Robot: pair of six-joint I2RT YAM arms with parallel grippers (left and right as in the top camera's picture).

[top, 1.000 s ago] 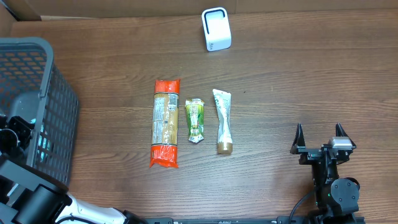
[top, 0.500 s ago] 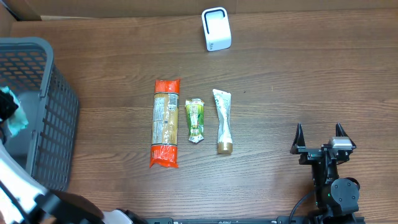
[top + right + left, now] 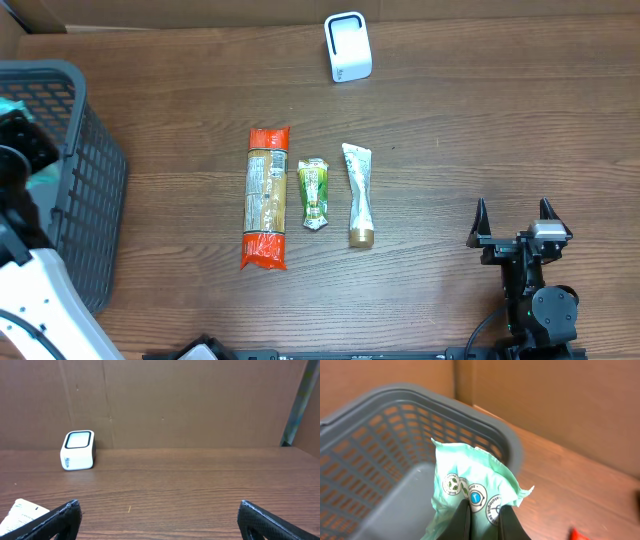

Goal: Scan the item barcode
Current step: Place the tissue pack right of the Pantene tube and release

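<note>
The left gripper has the mint-green packet [image 3: 467, 480] between its fingers and the spot [image 3: 408, 190] to the right of the white tube with the gold cap is open, so the gripper should go on carrying the packet until it gets to that spot, then let go.
My left gripper [image 3: 483, 505] is shut on a mint-green packet [image 3: 470, 480] with round printed seals, held above the grey mesh basket [image 3: 510, 445]. No barcode shows on the packet's visible face. In the overhead view the left gripper [image 3: 22, 140] hangs over the basket [image 3: 95, 150] at the far left. The white scanner [image 3: 348, 46] stands at the back of the table and also shows in the right wrist view as the scanner [image 3: 78, 450]. My right gripper [image 3: 512, 212] rests open near the front right, with nothing between the jaws of the right gripper [image 3: 159, 507].
Three items lie side by side mid-table: an orange-red pasta pack [image 3: 266, 198], a small green sachet [image 3: 313, 193] and a white-green tube [image 3: 358, 194]. Cardboard walls close off the back of the table.
The left arm has swung over the basket, carrying the mint-green packet up and toward the basket's far side. The right arm and the table items have not moved.
</note>
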